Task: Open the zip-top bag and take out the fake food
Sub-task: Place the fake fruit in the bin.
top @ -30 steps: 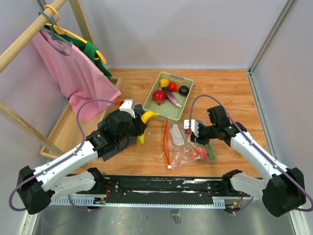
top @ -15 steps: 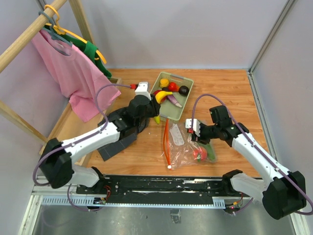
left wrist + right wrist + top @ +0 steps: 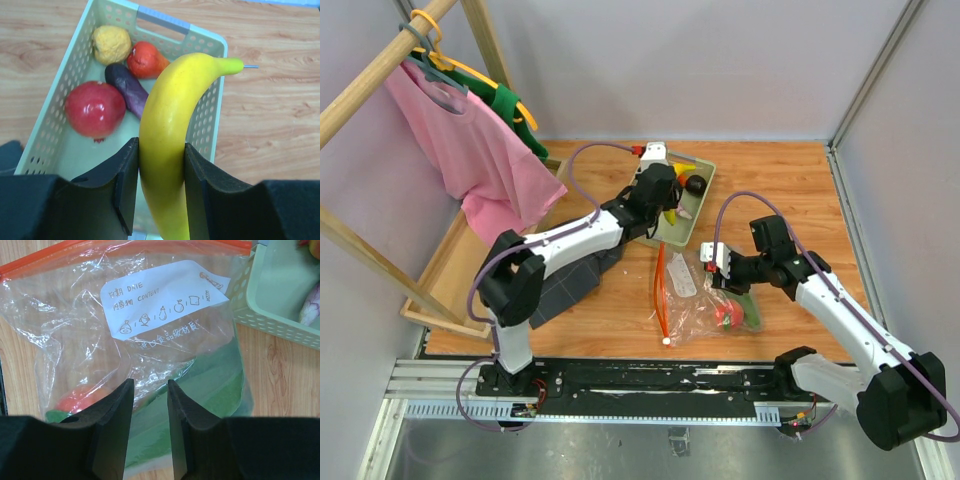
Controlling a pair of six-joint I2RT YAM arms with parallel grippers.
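The robot's left gripper has the yellow banana [image 3: 167,120] hanging lengthwise above the pale green tray's open bottom [image 3: 107,150]. It should keep bringing the banana down until the banana is inside the tray's sides, and then let go.
The zip-top bag [image 3: 692,300] lies on the wooden table, its orange-red zip strip [image 3: 660,285] on the left. A red round toy [image 3: 727,313] and a long green leafy piece [image 3: 752,310] remain inside. My right gripper [image 3: 720,268] stands over the bag [image 3: 75,315], jaws [image 3: 150,385] a small way apart above the green piece [image 3: 210,385]. My left gripper [image 3: 666,203] is shut on the yellow banana [image 3: 170,125] and holds it over the pale green tray [image 3: 216,100]. The tray holds a red round toy [image 3: 95,109], a yellow round one and a purple eggplant [image 3: 125,90].
A wooden rack with a pink shirt [image 3: 480,150] and hangers stands at the left, its base frame [image 3: 445,270] on the table. A dark grey mat [image 3: 565,290] lies under the left arm. Grey walls close in the back and right.
My left arm has swung the banana from the table's left middle up and right to above the tray. The right gripper and the bag have barely moved.
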